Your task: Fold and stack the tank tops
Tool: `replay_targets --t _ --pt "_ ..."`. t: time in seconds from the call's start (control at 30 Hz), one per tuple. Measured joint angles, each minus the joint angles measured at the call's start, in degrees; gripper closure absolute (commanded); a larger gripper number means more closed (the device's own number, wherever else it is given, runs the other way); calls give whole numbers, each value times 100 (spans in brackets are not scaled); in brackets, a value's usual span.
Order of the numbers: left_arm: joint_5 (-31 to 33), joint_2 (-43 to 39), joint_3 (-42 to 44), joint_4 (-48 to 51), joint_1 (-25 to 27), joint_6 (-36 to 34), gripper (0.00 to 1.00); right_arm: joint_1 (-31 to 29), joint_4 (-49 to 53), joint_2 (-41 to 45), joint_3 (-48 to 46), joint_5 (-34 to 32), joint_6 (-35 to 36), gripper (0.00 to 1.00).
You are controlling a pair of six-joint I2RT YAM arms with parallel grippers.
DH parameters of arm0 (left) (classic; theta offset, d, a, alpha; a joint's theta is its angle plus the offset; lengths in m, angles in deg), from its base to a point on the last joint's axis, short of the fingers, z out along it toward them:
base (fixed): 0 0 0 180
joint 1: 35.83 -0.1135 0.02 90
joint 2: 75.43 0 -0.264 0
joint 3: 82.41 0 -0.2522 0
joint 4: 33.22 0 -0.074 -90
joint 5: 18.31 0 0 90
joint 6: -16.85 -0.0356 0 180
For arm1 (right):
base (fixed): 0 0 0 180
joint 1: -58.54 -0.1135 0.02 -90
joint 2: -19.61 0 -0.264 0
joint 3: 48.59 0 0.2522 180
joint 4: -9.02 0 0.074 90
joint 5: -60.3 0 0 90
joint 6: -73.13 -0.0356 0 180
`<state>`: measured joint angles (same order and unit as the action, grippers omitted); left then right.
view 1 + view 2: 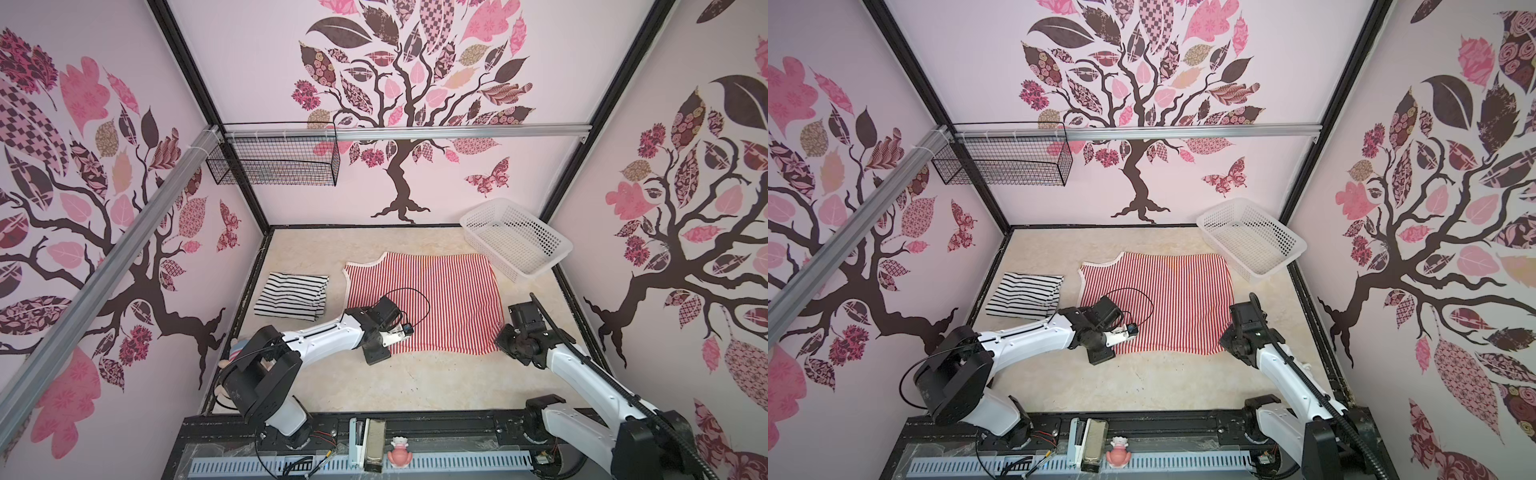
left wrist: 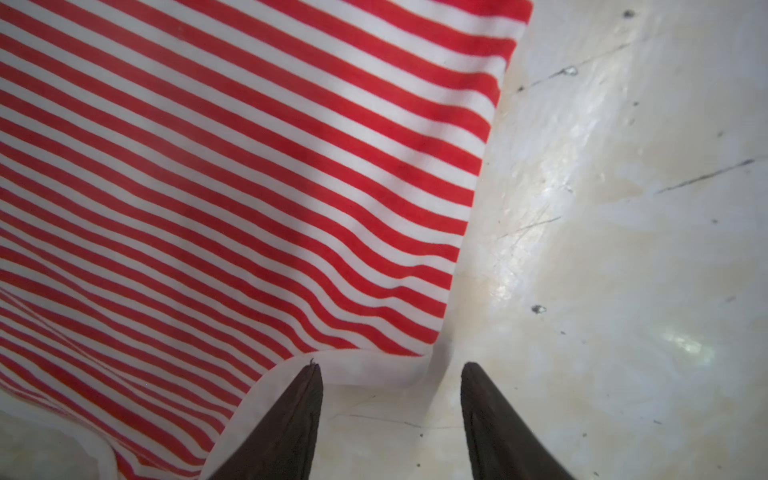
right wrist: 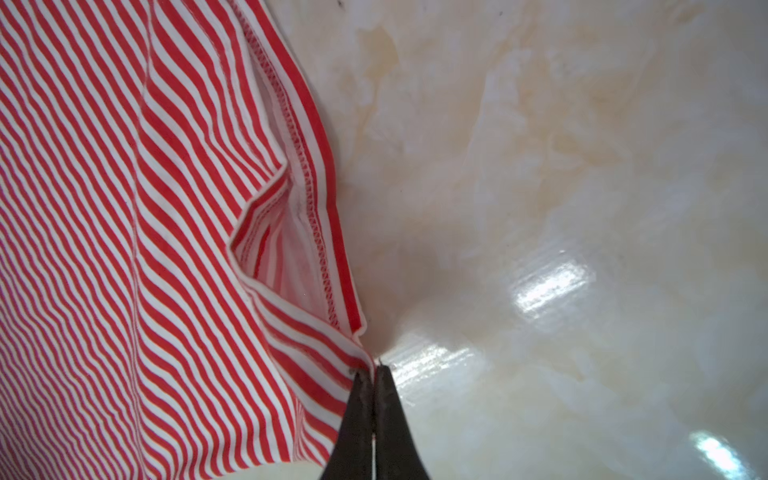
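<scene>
I should first pinch the white trim corner (image 2: 422, 358) with my left gripper, because my right gripper holds only the red top's hem corner (image 1: 491, 349). Then both grippers should fold the near side of the red top.
The red-and-white tank top (image 1: 428, 299) (image 1: 1158, 299) lies spread flat in the middle of the table in both top views. To its left rests the black-and-white tank top (image 1: 291, 295) (image 1: 1023, 297), folded into a small rectangle. My left gripper (image 2: 390, 368) stands open at the red top's near left corner. The white trim (image 2: 365, 370) lies between its fingertips, and the fabric is not pinched. In a top view this gripper (image 1: 376, 355) points down at that corner. My right gripper (image 3: 372, 370) (image 1: 503, 343) is shut on the red top's near right hem corner (image 3: 353, 353).
A white perforated basket (image 1: 515, 241) (image 1: 1252, 239) stands tilted at the back right, just beyond the red top. A black wire basket (image 1: 274, 160) hangs on the back left rail. A small pink figure (image 1: 400, 453) sits on the front rail.
</scene>
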<state>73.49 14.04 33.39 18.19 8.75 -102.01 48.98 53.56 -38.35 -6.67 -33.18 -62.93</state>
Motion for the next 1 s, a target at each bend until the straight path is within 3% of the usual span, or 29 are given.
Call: replay_targets --t 0.2,0.47,0.7,0.8,0.87,1.0 --pt "101 131 76 -203 7 -15 45 0 26 28 0 74 9 100" --pt "46 208 83 -240 15 -92 60 0 74 81 0 83 101 100" --pt "28 208 85 -240 35 -94 64 0 98 83 0 96 109 100" --pt "7 208 85 -245 37 -90 77 0 98 83 0 107 109 100" --pt "-4 210 85 -247 37 -70 100 0 98 85 0 122 111 100" --pt "-46 219 81 -258 37 -90 100 0 111 160 0 168 131 100"
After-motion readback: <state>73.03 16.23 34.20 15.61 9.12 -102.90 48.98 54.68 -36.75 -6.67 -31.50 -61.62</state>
